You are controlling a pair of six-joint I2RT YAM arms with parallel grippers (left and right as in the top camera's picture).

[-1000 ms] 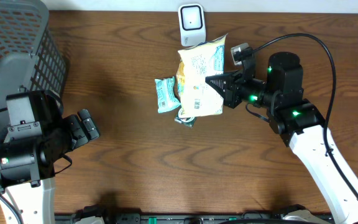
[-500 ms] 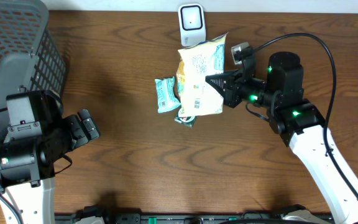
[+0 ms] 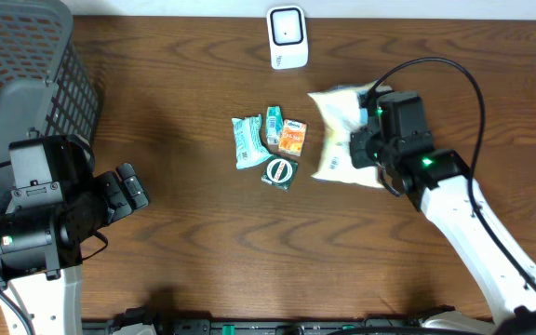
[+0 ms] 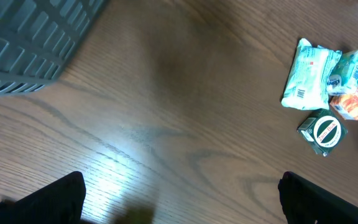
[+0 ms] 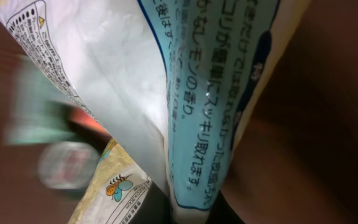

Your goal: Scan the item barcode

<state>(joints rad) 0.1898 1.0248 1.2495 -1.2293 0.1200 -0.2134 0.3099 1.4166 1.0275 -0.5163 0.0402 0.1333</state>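
Observation:
The cleaning product bag's blue panel (image 5: 213, 93) faces my right gripper and there is open wood (image 3: 347, 197) beside the orange packet, so I should now lay the bag down until it rests flat.
A yellow-and-white cleaning product bag (image 3: 335, 140) hangs right of the table's middle, with my right gripper (image 3: 359, 147) shut on it. The right wrist view is filled by the bag (image 5: 185, 93), its blue printed panel pinched between the dark fingers of that gripper (image 5: 191, 208) at the bottom edge. A barcode shows on the lower part of the bag in the overhead view. The white scanner (image 3: 287, 37) stands at the back edge, up and left of the bag. My left gripper (image 3: 128, 191) rests open at the left over bare wood, nothing between its fingers (image 4: 48, 199).
A grey mesh basket (image 3: 26, 65) fills the back left corner. Between the arms lie a teal packet (image 3: 247, 141), a small teal packet (image 3: 274, 126), an orange packet (image 3: 293, 138) and a dark round-label packet (image 3: 279, 173); the teal packet (image 4: 309, 81) also appears in the left wrist view.
My right arm has carried the bag rightward and away from in front of the scanner, uncovering the small teal and orange packets. The left arm has not moved.

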